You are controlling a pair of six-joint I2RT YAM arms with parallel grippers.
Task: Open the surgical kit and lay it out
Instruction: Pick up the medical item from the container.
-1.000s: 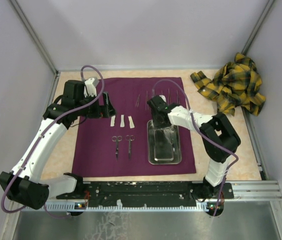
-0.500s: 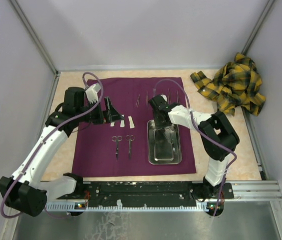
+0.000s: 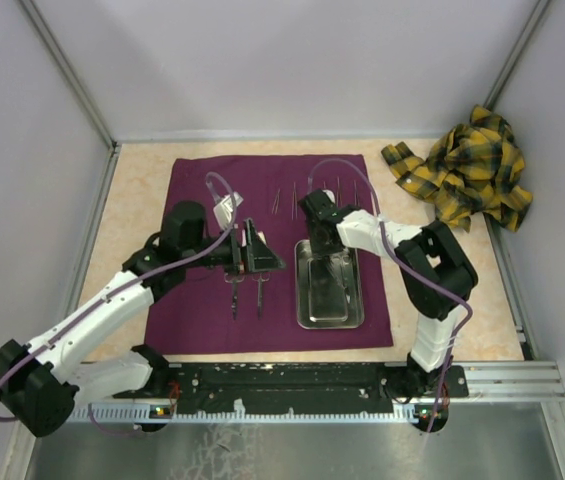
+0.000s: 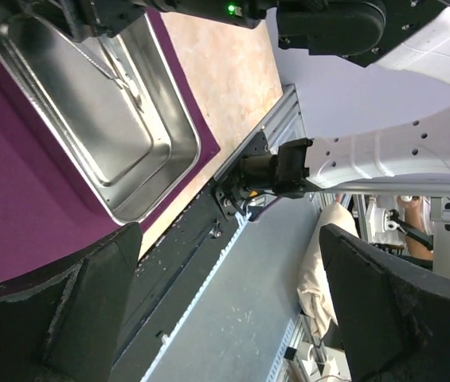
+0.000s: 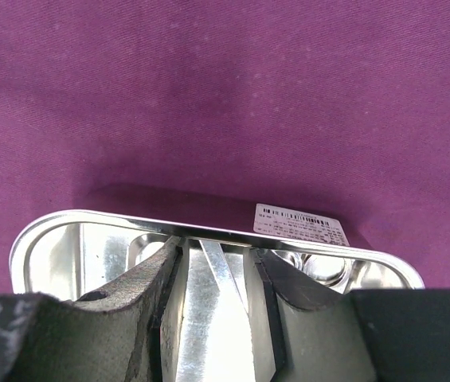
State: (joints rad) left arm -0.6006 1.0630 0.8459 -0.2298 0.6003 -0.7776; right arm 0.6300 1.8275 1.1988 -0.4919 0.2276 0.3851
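My open left gripper should carry on moving toward the free end of the scalpel handle until its fingers close there, because my right gripper has its open fingers around the metal scalpel handle [image 5: 223,274], ready to grasp it, and leaves its near end [image 4: 111,74] free.
The surgical kit's dark purple cloth [image 3: 190,300] lies spread flat. On it are the steel tray [image 3: 330,308], two scissors [image 3: 234,296] and thin instruments [image 3: 322,196] in a row at the back. My left gripper [image 3: 262,252] hovers open above the cloth just left of the tray, over the scissors' far ends, and hides the white pieces. In the left wrist view its jaws [image 4: 232,310] hold nothing. My right gripper [image 3: 323,250] reaches down into the tray's far end. In the right wrist view [image 5: 217,248] it is open around a metal scalpel handle inside the tray [image 5: 89,219].
A crumpled yellow and black plaid cloth [image 3: 467,170] lies at the back right of the table. Grey walls close in the back and sides. The black base rail [image 3: 292,380] runs along the near edge.
My left arm has swung right and nearer, from the cloth's back left to just left of the tray. My right gripper stayed at the tray and its jaws narrowed.
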